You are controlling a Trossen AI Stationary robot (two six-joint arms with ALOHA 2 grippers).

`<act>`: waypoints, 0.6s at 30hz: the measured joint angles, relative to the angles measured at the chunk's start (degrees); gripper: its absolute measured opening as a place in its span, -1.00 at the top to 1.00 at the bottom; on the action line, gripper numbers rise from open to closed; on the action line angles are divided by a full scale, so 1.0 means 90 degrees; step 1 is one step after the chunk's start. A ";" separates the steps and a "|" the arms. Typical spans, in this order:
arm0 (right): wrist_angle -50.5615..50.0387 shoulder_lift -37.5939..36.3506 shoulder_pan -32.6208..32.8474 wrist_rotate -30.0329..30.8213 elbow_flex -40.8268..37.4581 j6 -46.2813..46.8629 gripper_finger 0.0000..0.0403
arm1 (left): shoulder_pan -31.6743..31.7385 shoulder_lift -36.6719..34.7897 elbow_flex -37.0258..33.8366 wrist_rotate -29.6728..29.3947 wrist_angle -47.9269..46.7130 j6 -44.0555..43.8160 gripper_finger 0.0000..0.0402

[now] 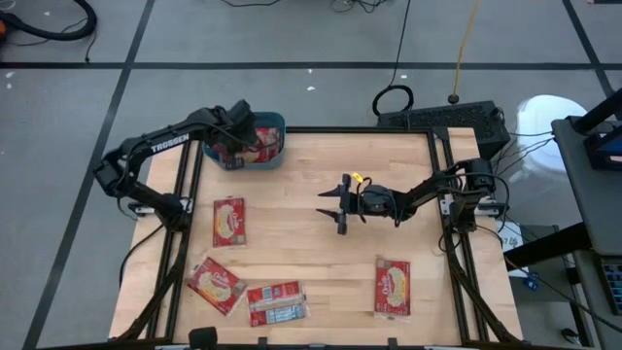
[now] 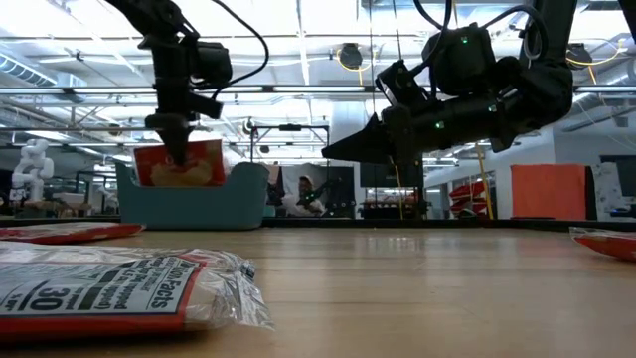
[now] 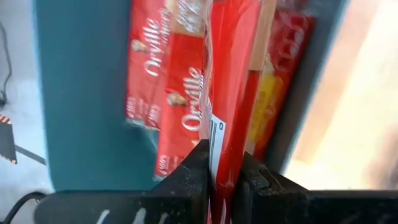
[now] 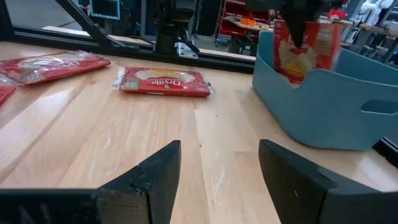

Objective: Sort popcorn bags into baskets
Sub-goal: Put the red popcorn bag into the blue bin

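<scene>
My left gripper should open and lay the popcorn bag flat over the bags inside (image 1: 265,153), as the red popcorn bag stands on edge (image 2: 205,164) above the teal basket's rim.
The teal basket (image 1: 277,156) stands at the table's far left. My left gripper (image 1: 236,141) is over it, shut on a red popcorn bag (image 2: 199,164) that stands on edge with its lower part inside the basket. More bags (image 3: 161,74) lie inside the basket. Several bags rest flat on the table: one (image 1: 229,221) at the left, two (image 1: 216,285) (image 1: 276,302) near the front edge, and one (image 1: 393,288) at the front right. My right gripper (image 1: 335,206) hovers open over the table's middle, pointing level toward the left, with nothing between its fingers. My left gripper pinches the bag's upper edge (image 3: 224,146) between its two fingers (image 3: 193,168). The fingers come from above, pointing steeply down. The bag hangs upright below them, its lower part behind the basket's wall (image 2: 194,204); whether it rests on the bags inside, I cannot tell.
Black frame rails run along the table's left and right sides (image 1: 457,253). Bare wood lies between the basket and my right gripper (image 4: 211,118). Cables and a bulky black box (image 1: 442,119) sit beyond the far edge.
</scene>
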 joint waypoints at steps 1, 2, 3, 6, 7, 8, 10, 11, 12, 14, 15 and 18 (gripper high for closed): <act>0.0001 0.0000 0.0000 -0.0002 0.0000 0.0015 -0.03 | -0.0013 0.0000 0.0000 0.0000 -0.0086 0.0055 0.82; 0.0004 0.0000 0.0000 -0.0001 0.0000 0.0029 -0.03 | -0.0014 0.0002 0.0000 0.0000 -0.0139 0.0110 0.82; 0.0006 0.0000 0.0000 0.0000 0.0000 0.0028 -0.03 | -0.0011 0.0002 0.0000 0.0000 -0.0169 0.0135 0.82; 0.0004 0.0000 0.0000 0.0007 0.0000 0.0015 -0.03 | -0.0004 0.0002 0.0000 0.0039 -0.0234 0.0192 0.82; 0.0005 0.0000 0.0000 0.0007 0.0000 0.0002 -0.03 | -0.0004 0.0002 0.0000 0.0058 -0.0235 0.0208 0.82; 0.0004 0.0000 0.0000 0.0010 0.0000 0.0000 -0.03 | -0.0004 0.0002 0.0000 0.0047 -0.0213 0.0216 0.82; 0.0005 0.0000 0.0000 0.0010 0.0000 0.0001 -0.03 | -0.0004 0.0004 -0.0002 0.0031 -0.0088 0.0223 0.82; 0.0004 0.0000 0.0000 0.0010 0.0000 0.0001 -0.03 | -0.0007 0.0019 0.0000 0.0027 -0.0014 0.0277 0.81; 0.0006 0.0000 0.0000 0.0010 0.0000 0.0001 -0.03 | -0.0007 0.0035 -0.0001 0.0022 0.0044 0.0343 0.79; 0.0006 0.0000 0.0000 0.0010 0.0000 -0.0004 -0.03 | -0.0004 0.0049 -0.0002 -0.0034 0.0155 0.0459 0.73; 0.0006 0.0000 0.0000 0.0011 0.0000 0.0001 -0.03 | 0.0003 0.0049 -0.0004 -0.0124 0.0236 0.0481 0.70; 0.0006 0.0000 0.0000 0.0012 0.0000 0.0002 -0.03 | 0.0020 0.0049 -0.0047 -0.0381 0.0492 0.0548 0.55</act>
